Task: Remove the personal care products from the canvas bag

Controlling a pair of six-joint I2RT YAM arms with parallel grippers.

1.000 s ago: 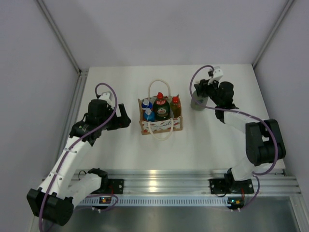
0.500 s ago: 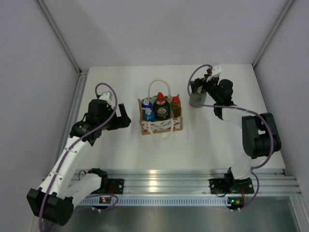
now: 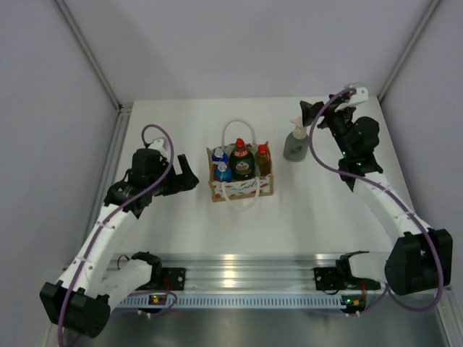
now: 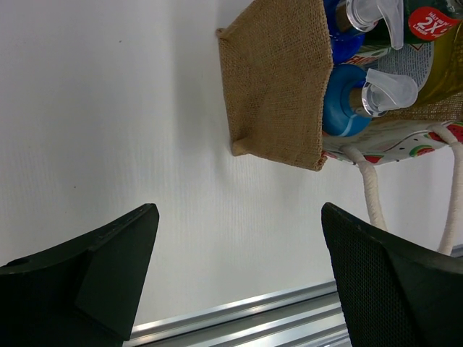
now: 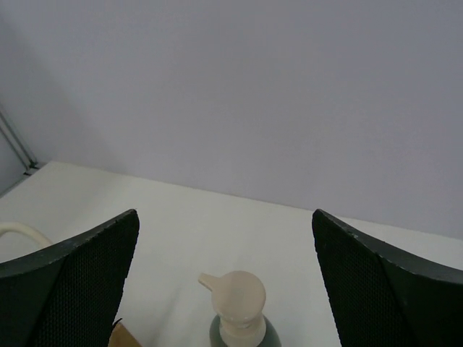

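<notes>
The yellow bottle (image 3: 263, 157) sits tight against the green bottle in the loose canvas bag, so next my left gripper steadies the bag's near corner (image 4: 312, 157) before my right gripper pulls.
The tan canvas bag (image 3: 241, 189) stands mid-table with one cream rope handle up and the other drooping in front. Inside it I see two blue-topped bottles (image 3: 222, 165), a round green red-capped bottle (image 3: 241, 163) and a slim yellow red-capped one (image 3: 262, 160). The grey-green pump bottle (image 3: 295, 144) stands upright by itself on the table, right of the bag. My right gripper (image 3: 315, 116) hangs open above and just to the right of that bottle (image 5: 239, 307), touching nothing. My left gripper (image 3: 187, 177) is open too, low over the table left of the bag (image 4: 278, 79), with nothing between its fingers.
The aluminium rail (image 4: 239, 318) runs along the table's near edge, well in front of my left gripper. Grey walls close the table at the back and on both sides. One rope handle (image 3: 242, 202) droops over the bag's front.
My right gripper has opened, let go of the pump bottle and pulled up and back to the right. The bottle stays standing. The left arm has not moved.
</notes>
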